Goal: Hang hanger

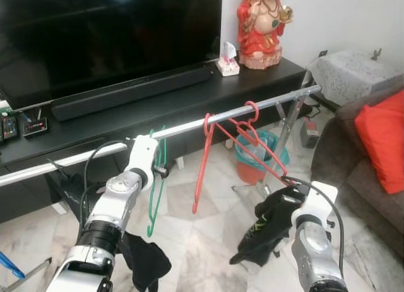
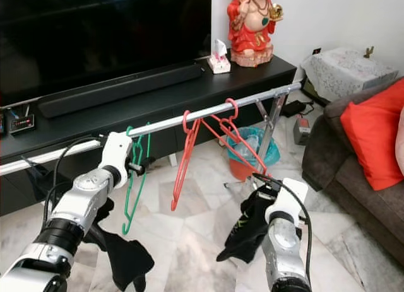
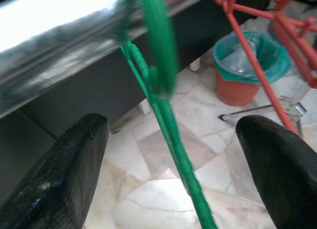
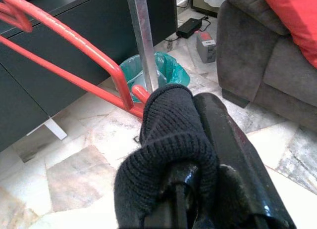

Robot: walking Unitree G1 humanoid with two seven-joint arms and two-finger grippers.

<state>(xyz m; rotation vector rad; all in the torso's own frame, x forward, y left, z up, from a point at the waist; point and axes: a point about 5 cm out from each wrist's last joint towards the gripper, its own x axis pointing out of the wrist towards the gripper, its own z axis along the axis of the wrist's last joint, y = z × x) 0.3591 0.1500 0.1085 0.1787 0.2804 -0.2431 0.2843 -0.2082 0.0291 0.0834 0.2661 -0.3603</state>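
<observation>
The green hanger (image 1: pixel 160 190) is separated from the red hangers by a clear gap (image 1: pixel 182 149), so the green hanger will come off the rail alone when the robot lifts it.
A green hanger (image 1: pixel 154 191) hangs by its hook on the silver rail (image 1: pixel 189 126) in front of the TV stand. My left gripper (image 3: pixel 171 127) is raised to the rail, open, with one black finger (image 3: pixel 64 164) on each side of the hanger's neck and a clear gap to it. Two red hangers (image 1: pixel 243 140) hang further right on the same rail. My right gripper (image 4: pixel 190 177) is low, right of the red hangers, shut on a black knit cloth (image 1: pixel 262 232) that droops from it.
Behind the rail a black TV stand (image 1: pixel 265 74) carries a TV, a soundbar (image 1: pixel 132 90) and a red statue (image 1: pixel 259 27). An orange bin (image 1: pixel 255 159) with a teal liner stands under the rail's right end. A sofa with a red cushion (image 1: pixel 382 137) is right. Another black cloth (image 1: pixel 145 260) hangs under my left arm.
</observation>
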